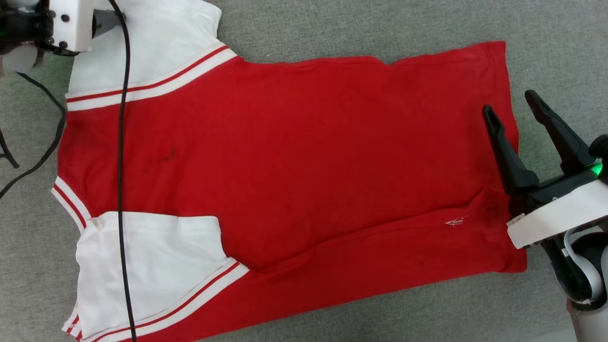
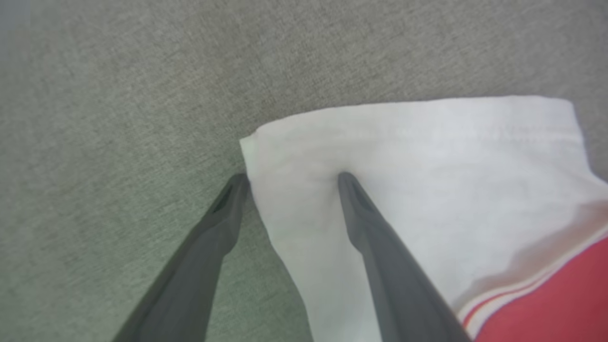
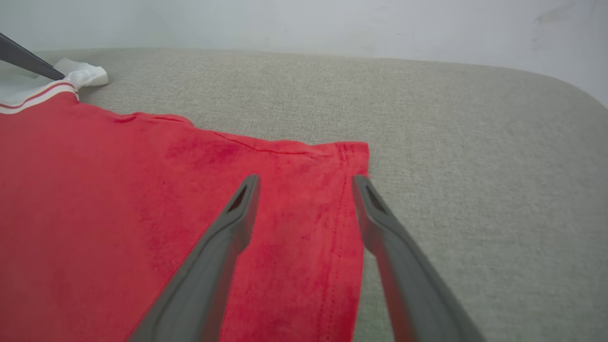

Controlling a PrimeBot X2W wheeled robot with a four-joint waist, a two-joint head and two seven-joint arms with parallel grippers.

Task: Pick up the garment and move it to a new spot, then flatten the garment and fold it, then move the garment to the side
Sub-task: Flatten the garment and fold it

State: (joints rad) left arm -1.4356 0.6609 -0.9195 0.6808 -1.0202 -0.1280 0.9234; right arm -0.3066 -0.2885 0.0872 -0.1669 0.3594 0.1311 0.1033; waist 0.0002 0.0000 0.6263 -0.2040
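Observation:
My gripper will uncover hidden lettering when it folds the far sleeve over, because the near flap shows a white mark beside the garment's plain red body.
The garment lies on the grey fabric surface, its red body plain side up with the near side and sleeve folded in over it, and no large lettering showing. Its collar end is at the left and its hem at the right. One white sleeve lies at the top left, the other at the bottom left. My left gripper is open at the far sleeve's corner, with one finger on the white cloth and the other on the surface beside it. My right gripper is open, straddling the hem edge.
A black cable hangs from my left arm across the garment's left part. Bare grey surface runs beyond the shirt and to its right. A pale wall stands behind the surface's far edge.

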